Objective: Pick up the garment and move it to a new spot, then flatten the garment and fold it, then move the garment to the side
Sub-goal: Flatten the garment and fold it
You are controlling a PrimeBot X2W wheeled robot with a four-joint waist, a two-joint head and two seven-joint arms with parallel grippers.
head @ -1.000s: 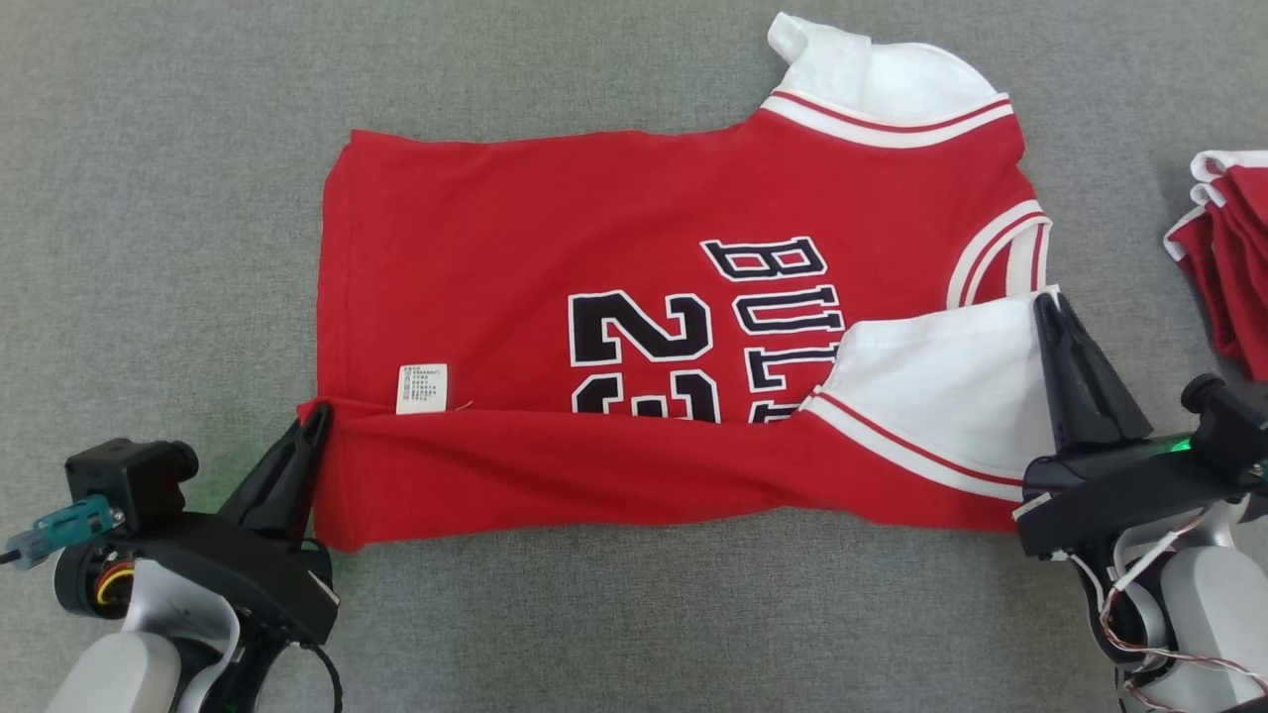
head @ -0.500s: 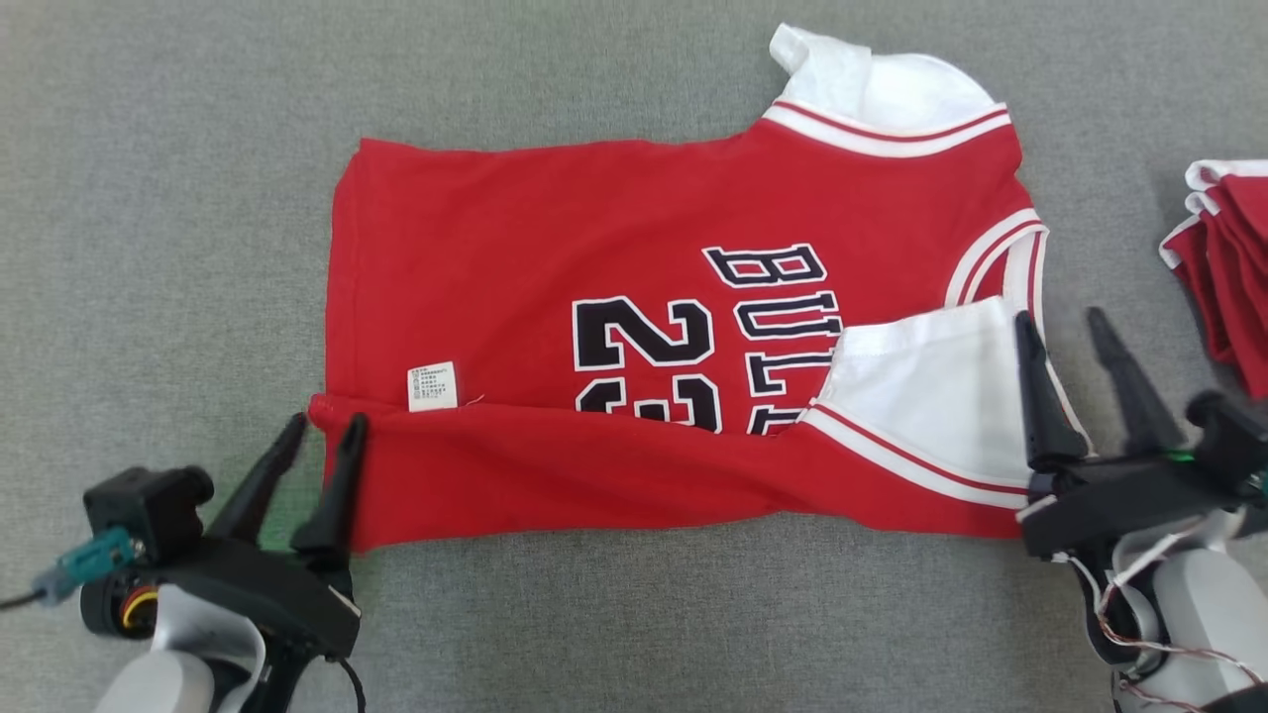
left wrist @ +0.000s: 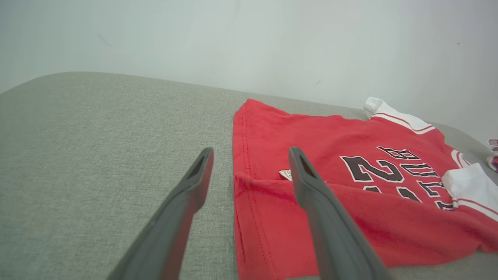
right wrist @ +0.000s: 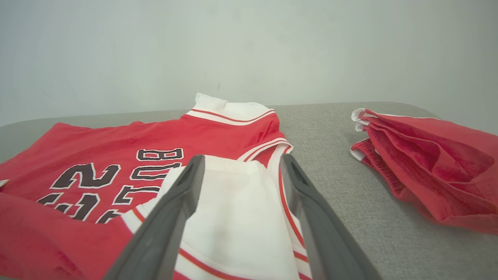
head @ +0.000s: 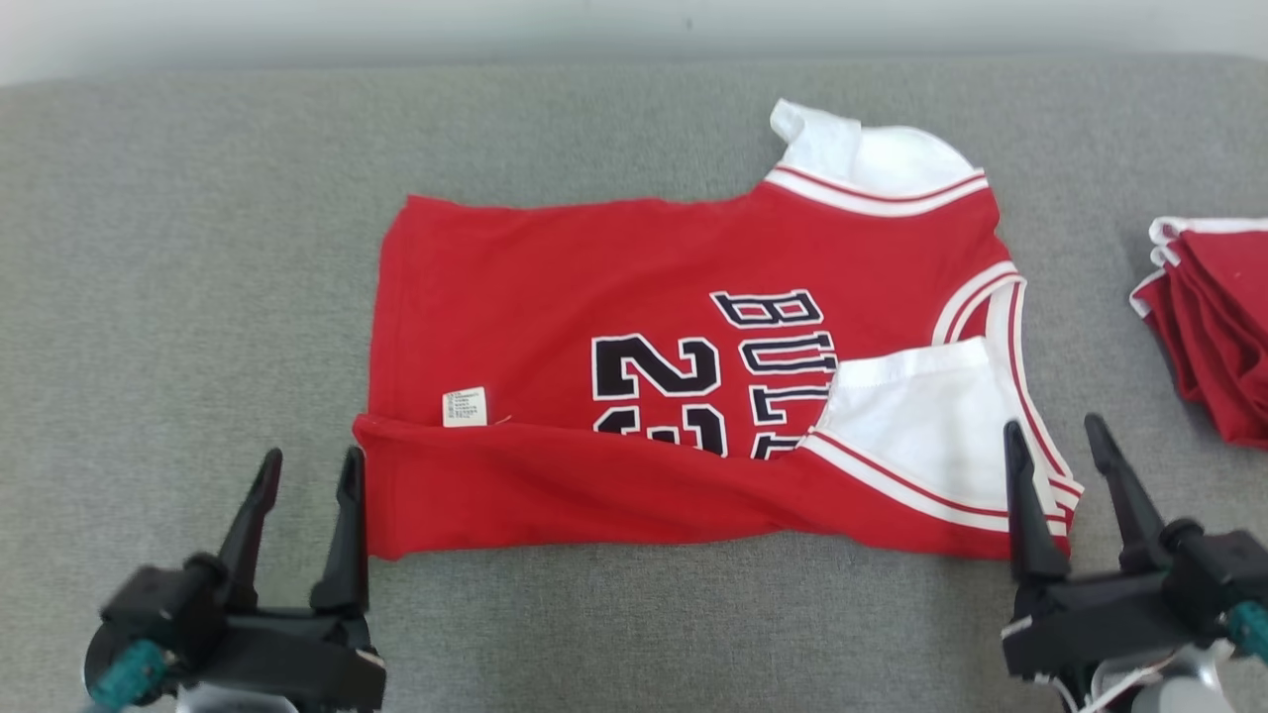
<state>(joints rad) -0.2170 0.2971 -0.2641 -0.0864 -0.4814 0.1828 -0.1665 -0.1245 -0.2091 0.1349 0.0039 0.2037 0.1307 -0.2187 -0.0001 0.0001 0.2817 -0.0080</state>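
Note:
The jersey's near flap [head: 571, 485] is limp with its plain red side up. So the jersey's far edge [head: 594, 210] will flop over the same way and cover some of the lettering when I fold it.
The garment [head: 634, 297] is a red jersey with white sleeves and black lettering, lying flat on the grey surface with its near edge folded up over the front. It also shows in the left wrist view [left wrist: 350, 175] and the right wrist view [right wrist: 116, 155]. My left gripper [head: 307, 470] stands open at the jersey's near left corner, nothing between its fingers. My right gripper [head: 1055, 441] stands open at the near right corner, above the folded white sleeve [head: 921, 426], holding nothing.
A pile of folded red and white clothing [head: 1214, 317] lies at the right edge, also in the right wrist view [right wrist: 424, 163]. The grey padded surface [head: 198, 248] ends at a pale wall [head: 396, 25] behind.
Both grippers opened, let go of the jersey's folded edge and drew back toward me. The head camera tilted, so the whole scene sits lower in view.

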